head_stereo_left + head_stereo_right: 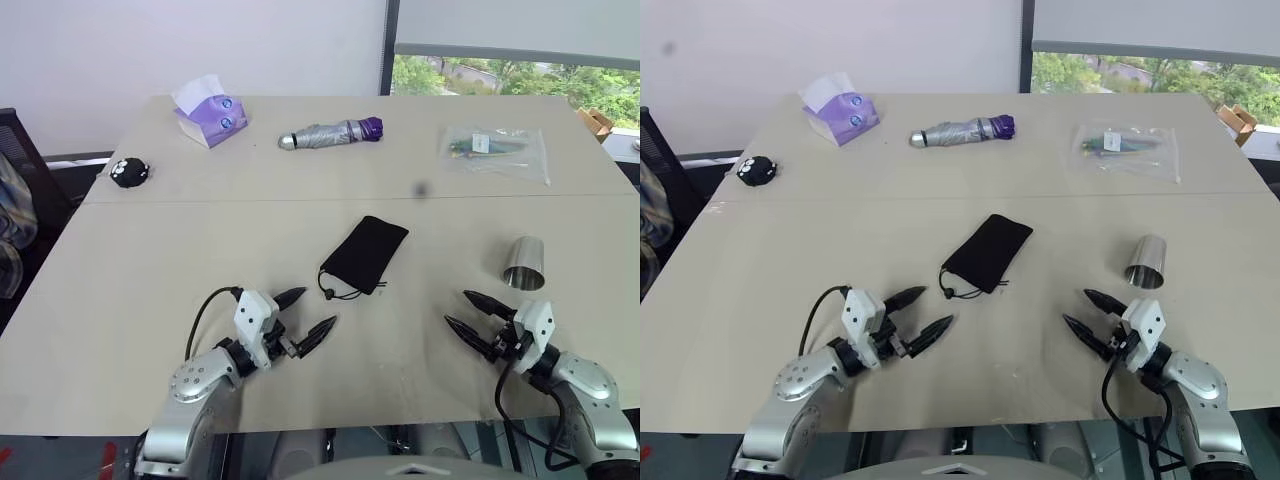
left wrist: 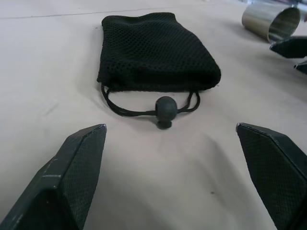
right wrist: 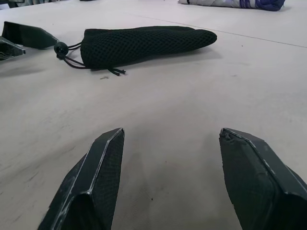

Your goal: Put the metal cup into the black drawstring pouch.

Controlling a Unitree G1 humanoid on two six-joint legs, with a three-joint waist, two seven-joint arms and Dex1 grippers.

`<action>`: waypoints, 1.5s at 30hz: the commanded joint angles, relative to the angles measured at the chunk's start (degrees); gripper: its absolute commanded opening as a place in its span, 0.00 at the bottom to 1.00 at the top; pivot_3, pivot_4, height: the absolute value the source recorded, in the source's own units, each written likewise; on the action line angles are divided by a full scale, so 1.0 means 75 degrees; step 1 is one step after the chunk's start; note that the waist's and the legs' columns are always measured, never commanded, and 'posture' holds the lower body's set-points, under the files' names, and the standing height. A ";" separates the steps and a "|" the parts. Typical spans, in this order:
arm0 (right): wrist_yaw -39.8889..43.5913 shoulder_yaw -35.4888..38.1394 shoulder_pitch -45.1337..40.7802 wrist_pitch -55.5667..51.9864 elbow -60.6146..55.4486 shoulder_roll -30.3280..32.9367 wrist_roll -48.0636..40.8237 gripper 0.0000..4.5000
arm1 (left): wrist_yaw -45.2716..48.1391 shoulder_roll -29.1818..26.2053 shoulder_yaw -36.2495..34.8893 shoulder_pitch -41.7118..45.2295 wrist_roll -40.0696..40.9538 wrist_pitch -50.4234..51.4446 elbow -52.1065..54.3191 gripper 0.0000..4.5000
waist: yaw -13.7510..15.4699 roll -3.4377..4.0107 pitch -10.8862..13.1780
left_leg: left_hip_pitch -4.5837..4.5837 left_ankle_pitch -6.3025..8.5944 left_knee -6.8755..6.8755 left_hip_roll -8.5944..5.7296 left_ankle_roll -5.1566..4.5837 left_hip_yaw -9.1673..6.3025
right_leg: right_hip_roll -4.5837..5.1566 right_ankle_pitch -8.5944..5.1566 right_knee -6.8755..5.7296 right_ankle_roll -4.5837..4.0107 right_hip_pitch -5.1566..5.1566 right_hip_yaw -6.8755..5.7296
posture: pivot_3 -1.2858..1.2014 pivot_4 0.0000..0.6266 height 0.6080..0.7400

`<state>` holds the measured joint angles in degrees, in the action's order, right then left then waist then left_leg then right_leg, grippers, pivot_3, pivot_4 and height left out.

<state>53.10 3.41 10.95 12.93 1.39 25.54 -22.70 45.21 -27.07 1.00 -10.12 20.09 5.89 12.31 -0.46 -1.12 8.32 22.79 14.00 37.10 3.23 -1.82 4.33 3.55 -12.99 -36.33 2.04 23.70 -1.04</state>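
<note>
The black drawstring pouch (image 1: 367, 252) will take in the whole metal cup when I push the cup in, because the pouch's wide opening (image 1: 348, 281) has a loose cord.
The metal cup (image 1: 524, 263) lies on its side on the beige table (image 1: 150, 260), right of centre, its open mouth toward the near edge. The black drawstring pouch (image 1: 366, 254) lies flat in the middle, its corded mouth and round toggle (image 2: 166, 107) pointing at my left gripper. My left gripper (image 1: 313, 314) rests low near the front edge, a short way from the pouch's mouth, open and empty. Just short of the cup, my right gripper (image 1: 464, 308) is open too, with nothing between its fingers.
Along the far side of the table lie a purple tissue pack (image 1: 209, 114), a folded silver umbrella with a purple handle (image 1: 331, 133) and a clear plastic bag (image 1: 496, 150). A small black ball with white marks (image 1: 130, 172) sits at the far left edge.
</note>
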 commanded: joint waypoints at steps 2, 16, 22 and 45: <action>0.0356 -0.0270 0.0288 -0.0369 -0.1130 -0.0075 -0.0657 0.70 | 0.1010 -0.0952 0.0032 0.0703 -0.0349 -0.0282 -0.0584 1.00 | 0.0006 0.0011 0.0013 | 0.0005 -0.0004 -0.0003 0.0001 -0.0007 -0.0006 | -0.0001 -0.0001 0.0000 0.0000 0.0002 -0.0009 | 0.52 0.24 1.00; -0.0099 -0.0963 0.0394 -0.1126 -0.2687 -0.0129 -0.0393 0.70 | 0.2882 -0.1191 0.0985 0.3934 -0.1089 -0.1664 -0.2821 1.00 | 0.0172 0.0017 0.0028 | 0.0113 -0.0014 0.0019 -0.0008 -0.0039 -0.0017 | -0.0048 0.0020 0.0051 -0.0030 0.0039 -0.0051 | 0.52 0.24 1.00; -0.0425 -0.0995 0.0534 -0.1010 -0.2834 -0.0252 -0.0160 0.70 | 0.2932 -0.0901 0.1273 0.4833 -0.1543 -0.2198 -0.3544 1.00 | 0.0179 0.0015 0.0028 | 0.0130 -0.0015 0.0035 -0.0021 -0.0039 -0.0019 | -0.0068 0.0021 0.0048 -0.0028 0.0038 -0.0072 | 0.52 0.24 1.00; -0.0971 -0.0888 0.0717 -0.0865 -0.3063 -0.0385 0.0001 0.73 | 0.2899 -0.0301 0.1473 0.6069 -0.2324 -0.3345 -0.5525 0.69 | 0.0171 0.0012 0.0026 | 0.0123 -0.0016 0.0055 -0.0021 -0.0040 -0.0027 | -0.0078 0.0041 0.0034 0.0006 0.0019 -0.0074 | 0.52 0.24 1.00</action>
<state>45.98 -4.12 16.51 5.25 -19.24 22.68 -22.04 67.09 -29.52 12.41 34.02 2.34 -18.03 -29.10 0.83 -1.03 8.52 23.71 13.88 37.53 3.07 -2.12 4.12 2.97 -12.68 -36.11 2.08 23.85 -1.60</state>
